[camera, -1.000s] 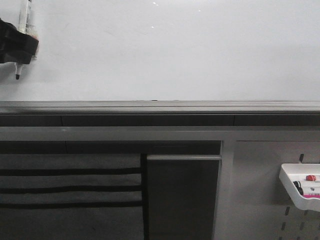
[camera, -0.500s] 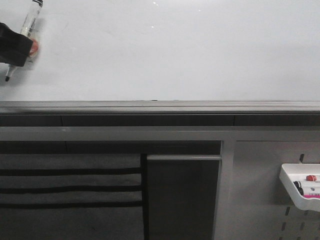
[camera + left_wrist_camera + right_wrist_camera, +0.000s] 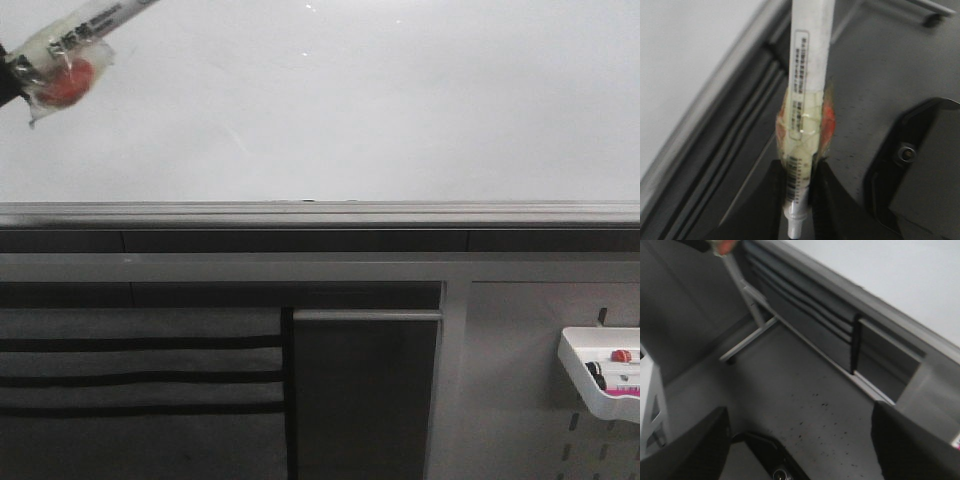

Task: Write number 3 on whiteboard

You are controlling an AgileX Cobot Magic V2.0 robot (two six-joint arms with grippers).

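Note:
Next, my right gripper grabs the marker by its free body (image 3: 110, 14) and writes with it, because the marker's tip end (image 3: 795, 227) points back past my left gripper's fingers.
The whiteboard (image 3: 380, 100) fills the upper half of the front view, glossy white, with a grey edge rail (image 3: 320, 212) below it. No number 3 shows on it. My left gripper (image 3: 799, 200) is shut on a white marker (image 3: 807, 75) wrapped in clear tape with a red patch. In the front view the marker (image 3: 75, 40) lies slanted at the top left, in front of the board; its tip is out of view. The board's edge shows in the left wrist view (image 3: 680, 60). My right gripper (image 3: 800, 440) is open and empty, away from the board (image 3: 890, 270).
A white tray (image 3: 600, 375) with small items hangs on a grey perforated panel (image 3: 520, 400) at the lower right. A dark cabinet door (image 3: 365, 390) sits below the rail. A speckled dark floor (image 3: 805, 390) lies under the right gripper.
The marker has swung from near upright, tip down, to a slant, and has moved up and left. Its tip and most of the left gripper have left the front view.

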